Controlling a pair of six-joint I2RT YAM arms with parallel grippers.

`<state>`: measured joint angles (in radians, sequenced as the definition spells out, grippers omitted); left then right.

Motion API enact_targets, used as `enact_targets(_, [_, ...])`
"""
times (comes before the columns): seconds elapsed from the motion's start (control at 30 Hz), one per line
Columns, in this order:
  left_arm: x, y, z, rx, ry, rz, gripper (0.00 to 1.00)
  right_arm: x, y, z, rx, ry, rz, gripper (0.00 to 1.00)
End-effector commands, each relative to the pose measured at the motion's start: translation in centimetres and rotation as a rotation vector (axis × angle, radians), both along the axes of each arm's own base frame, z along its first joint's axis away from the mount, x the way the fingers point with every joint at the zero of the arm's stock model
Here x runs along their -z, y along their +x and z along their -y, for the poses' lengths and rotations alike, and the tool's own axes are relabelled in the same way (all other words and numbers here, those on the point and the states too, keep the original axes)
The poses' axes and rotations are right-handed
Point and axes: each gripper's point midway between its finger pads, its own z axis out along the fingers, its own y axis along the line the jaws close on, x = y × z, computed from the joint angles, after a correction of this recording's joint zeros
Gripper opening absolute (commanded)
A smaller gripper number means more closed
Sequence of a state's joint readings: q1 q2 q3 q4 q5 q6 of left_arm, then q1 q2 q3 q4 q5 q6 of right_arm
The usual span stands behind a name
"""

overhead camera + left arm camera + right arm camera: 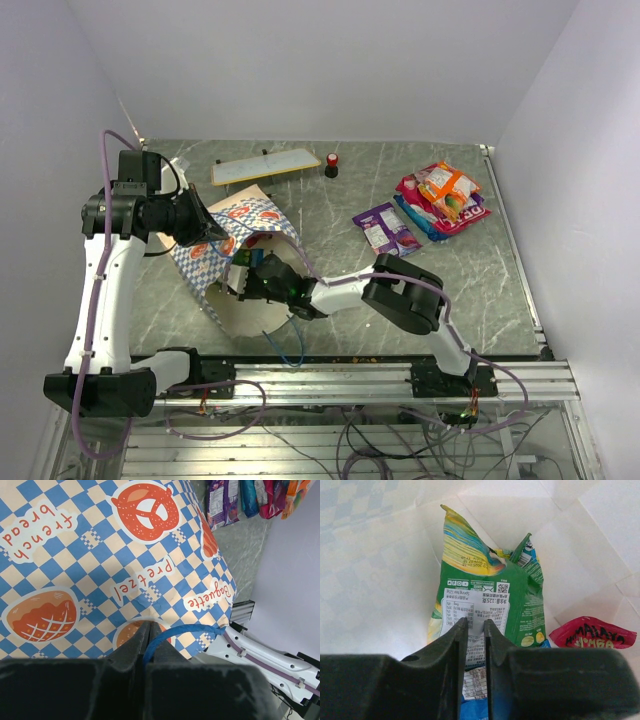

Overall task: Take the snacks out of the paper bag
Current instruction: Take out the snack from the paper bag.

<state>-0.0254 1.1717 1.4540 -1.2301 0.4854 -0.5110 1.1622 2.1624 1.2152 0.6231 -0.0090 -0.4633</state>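
Note:
The green packet's flat label has my right gripper's fingers closing over it. I should open my right gripper and pinch the packet's crumpled yellow end.
The blue-and-white checkered paper bag lies on its side at the left, mouth toward the arms. My left gripper is shut on the bag's blue cord handle, holding the top side up. My right gripper reaches inside the bag, its jaws nearly together over, but not yet gripping, a green snack packet that stands against the cream lining. A small red wrapper lies to its right and a blue packet shows under the fingers. Other snacks lie on the table: a purple packet and a colourful pile.
A flat white board with a yellow edge and a small red-and-black knob lie at the back of the grey marble table. My right arm stretches across the table's middle front into the bag's mouth.

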Motion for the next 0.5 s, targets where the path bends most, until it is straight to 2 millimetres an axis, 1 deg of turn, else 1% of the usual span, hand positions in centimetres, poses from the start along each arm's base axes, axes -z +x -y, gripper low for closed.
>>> enact_targets(0.0, [-0.4, 0.0, 0.2, 0.019, 0.002, 0.021, 0.07, -2.4, 0.2, -0.1, -0.008, 0.037, 0.036, 0.18])
enact_targets(0.07, [-0.4, 0.0, 0.1, 0.018, 0.004, 0.025, 0.07, -2.9, -0.2, -0.2, -0.035, 0.053, 0.039, 0.21])
enact_targets(0.1, [-0.4, 0.0, 0.1, 0.019, 0.003, 0.025, 0.07, -3.3, -0.4, -0.3, -0.048, 0.071, 0.045, 0.26])
enact_targets(0.13, [-0.4, 0.0, 0.2, 0.019, 0.001, 0.026, 0.07, -3.7, -0.6, -0.5, -0.064, 0.092, 0.046, 0.36])
enact_targets(0.17, [-0.4, 0.0, 0.2, 0.02, -0.001, 0.027, 0.07, -3.9, -0.8, -0.9, -0.075, 0.106, 0.047, 0.53])
enact_targets(0.2, [-0.4, 0.1, 0.2, 0.022, -0.002, 0.028, 0.07, -4.1, -0.6, -1.3, -0.074, 0.114, 0.048, 0.59])
enact_targets(0.23, [-0.4, 0.1, 0.3, 0.023, -0.004, 0.029, 0.07, -4.2, -0.3, -1.7, -0.069, 0.123, 0.053, 0.63])
enact_targets(0.33, [-0.5, 0.2, 0.3, 0.028, -0.004, 0.032, 0.07, -4.1, 0.6, -2.9, -0.055, 0.146, 0.075, 0.71])
enact_targets(0.47, [-0.7, 0.2, 0.4, 0.036, -0.007, 0.034, 0.07, -3.0, 1.9, -4.3, -0.017, 0.143, 0.087, 0.75])
